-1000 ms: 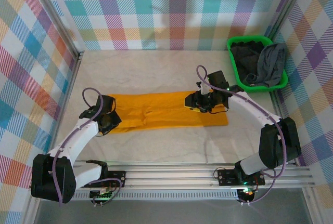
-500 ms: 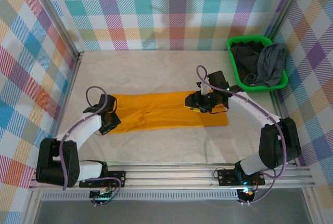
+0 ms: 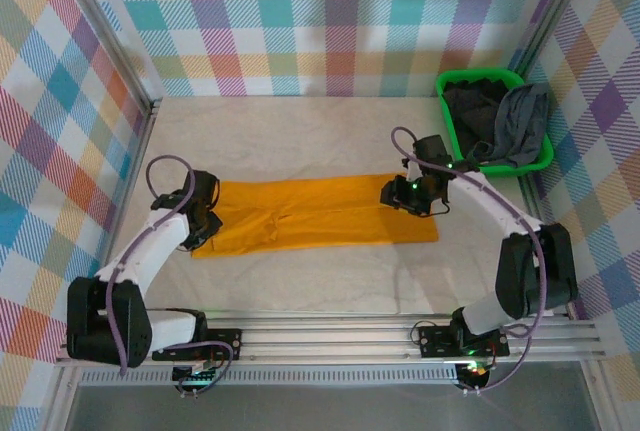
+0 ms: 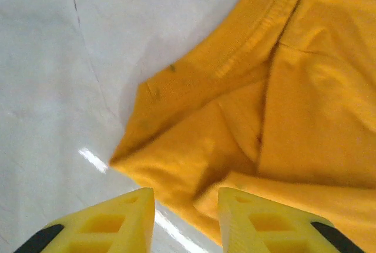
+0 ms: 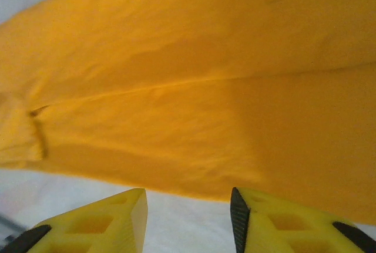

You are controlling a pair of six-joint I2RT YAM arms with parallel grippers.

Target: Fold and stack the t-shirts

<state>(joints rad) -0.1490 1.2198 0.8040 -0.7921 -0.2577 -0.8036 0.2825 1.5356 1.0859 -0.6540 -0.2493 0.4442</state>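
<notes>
The mustard-orange t-shirt is lying crosswise and its hem (image 3: pixel 434 229) is far from my left gripper, so both my grippers should turn the collar end (image 3: pixel 232 197) to the back before they fold the t-shirt.
The mustard-orange t-shirt (image 3: pixel 320 213) lies folded into a long flat strip across the table's middle. My left gripper (image 3: pixel 206 221) hovers at the strip's left end. In the left wrist view it (image 4: pixel 185 209) stands open, and the shirt's (image 4: pixel 282 106) folded corner lies loose just ahead of the yellow fingertips (image 4: pixel 132 206). My right gripper (image 3: pixel 396 194) hangs over the strip's right part. In the right wrist view it (image 5: pixel 188 206) is open over bare table, with the shirt's (image 5: pixel 194 83) edge just beyond. A grey t-shirt (image 3: pixel 521 126) and a near-black one (image 3: pixel 468 111) sit in the basket.
The bright green basket (image 3: pixel 478 75) stands at the back right corner against the checked wall. White table cloth (image 3: pixel 300 131) stretches behind and in front of the orange strip. The arms' rail (image 3: pixel 330 336) runs along the near edge.
My left gripper has opened and let go of the shirt's left end, shifting slightly back. My right gripper has slid to the right along the strip.
</notes>
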